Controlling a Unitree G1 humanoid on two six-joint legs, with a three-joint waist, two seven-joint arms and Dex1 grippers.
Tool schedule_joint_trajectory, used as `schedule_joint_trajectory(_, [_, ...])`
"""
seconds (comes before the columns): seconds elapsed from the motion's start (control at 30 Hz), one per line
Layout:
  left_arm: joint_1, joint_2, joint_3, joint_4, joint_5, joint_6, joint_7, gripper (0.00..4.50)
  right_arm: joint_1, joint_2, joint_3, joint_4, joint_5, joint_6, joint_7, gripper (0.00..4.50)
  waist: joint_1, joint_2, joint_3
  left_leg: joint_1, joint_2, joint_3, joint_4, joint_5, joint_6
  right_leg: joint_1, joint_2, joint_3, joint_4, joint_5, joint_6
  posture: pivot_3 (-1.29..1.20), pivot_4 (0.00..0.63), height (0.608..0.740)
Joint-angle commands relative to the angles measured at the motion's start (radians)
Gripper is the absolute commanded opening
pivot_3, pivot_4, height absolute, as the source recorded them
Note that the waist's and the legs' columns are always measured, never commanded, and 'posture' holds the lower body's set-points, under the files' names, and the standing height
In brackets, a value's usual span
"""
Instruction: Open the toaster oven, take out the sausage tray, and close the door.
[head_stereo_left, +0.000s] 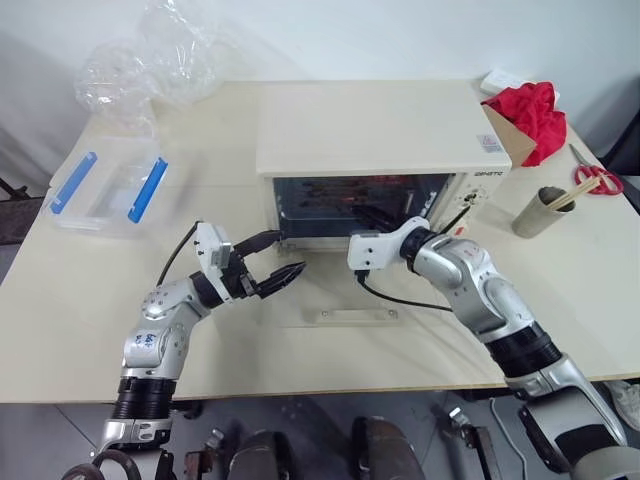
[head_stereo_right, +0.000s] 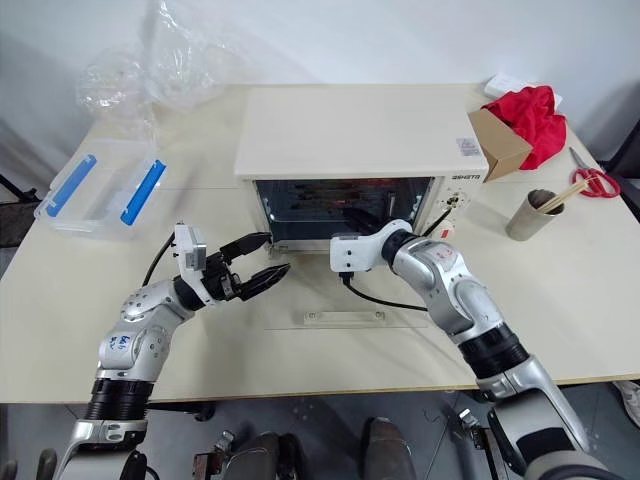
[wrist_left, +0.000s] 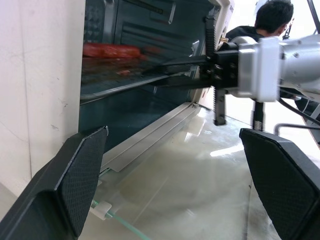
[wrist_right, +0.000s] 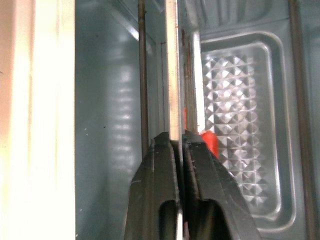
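Note:
The round red sausage is loose on the sausage tray, so it will roll across the tray when I carry the tray at a tilt.
The cream-white toaster oven stands at the middle of the table. Its glass door lies open and flat in front of it, bar handle nearest me. Inside, the sausage tray sits on its rack with a red sausage on it. My right gripper reaches into the oven's right half and is shut on the tray's thin metal edge. My left gripper hovers open over the door's left corner, just outside the opening, holding nothing.
A clear box with blue clips and a crumpled plastic bag lie to the left. To the right are a cardboard box with red cloth, scissors and a cup with chopsticks. A person's head shows beyond.

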Motion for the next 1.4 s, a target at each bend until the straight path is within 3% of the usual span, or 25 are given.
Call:
schedule_joint_trajectory(0.03, [0.012, 0.014, 0.016, -0.035, -0.019, 0.002, -0.010, 4.50, 0.046, 0.000, -0.038, -0.134, 0.014, -0.007, -0.010, 0.04, 0.000, 0.000, 0.000, 0.000, 0.000, 0.000, 0.001, 0.000, 0.000, 0.000, 0.000, 0.000, 0.000, 0.000, 0.000, 0.00, 0.150, 0.740])
schedule_joint_trajectory(0.37, [0.024, 0.043, 0.057, -0.050, -0.060, 0.063, -0.015, 4.50, 0.259, -0.088, -0.118, -0.282, 0.053, -0.091, -0.014, 0.04, 0.016, -0.001, 0.000, 0.000, 0.000, 0.000, 0.002, 0.000, 0.000, 0.002, 0.000, 0.000, 0.000, 0.000, 0.000, 0.00, 0.150, 0.740])
schedule_joint_trajectory(0.77, [0.104, 0.141, 0.082, -0.156, -0.168, 0.263, -0.063, 4.50, 0.578, -0.206, -0.276, -0.498, 0.155, -0.227, 0.006, 0.04, 0.028, -0.002, -0.001, 0.002, 0.000, -0.001, 0.003, 0.000, 0.000, 0.006, 0.000, 0.000, -0.003, 0.000, 0.000, 0.00, 0.150, 0.740])
schedule_joint_trajectory(0.87, [0.108, 0.156, 0.096, -0.196, -0.243, 0.397, -0.029, 4.50, 0.610, -0.215, -0.310, -0.528, 0.168, -0.243, 0.014, 0.04, 0.028, -0.002, -0.001, 0.003, 0.000, -0.002, 0.003, 0.001, 0.000, 0.006, 0.000, 0.001, -0.003, 0.000, 0.000, 0.00, 0.150, 0.740])
schedule_joint_trajectory(1.0, [0.047, 0.186, 0.142, -0.219, -0.449, 0.788, 0.169, 4.50, 0.590, -0.216, -0.333, -0.534, 0.176, -0.292, 0.001, 0.04, 0.027, -0.002, -0.001, 0.005, 0.000, -0.003, 0.004, 0.001, 0.000, 0.007, 0.000, 0.002, -0.001, 0.000, 0.000, 0.00, 0.150, 0.740])
schedule_joint_trajectory(1.1, [0.007, 0.179, 0.166, -0.217, -0.578, 0.970, 0.256, 4.50, 0.574, -0.218, -0.329, -0.530, 0.177, -0.335, 0.004, 0.04, 0.028, -0.002, 0.000, 0.005, 0.000, -0.003, 0.005, 0.002, 0.001, 0.007, 0.000, 0.003, 0.000, 0.000, 0.000, 0.00, 0.150, 0.740])
schedule_joint_trajectory(1.4, [-0.035, 0.071, 0.254, -0.132, -0.876, 1.144, 0.474, 4.50, 0.531, -0.221, -0.286, -0.492, 0.186, -0.382, 0.053, 0.04, 0.028, -0.003, 0.000, 0.009, 0.000, -0.005, 0.006, 0.002, 0.001, 0.011, -0.001, 0.002, 0.000, 0.000, 0.000, 0.00, 0.150, 0.740])
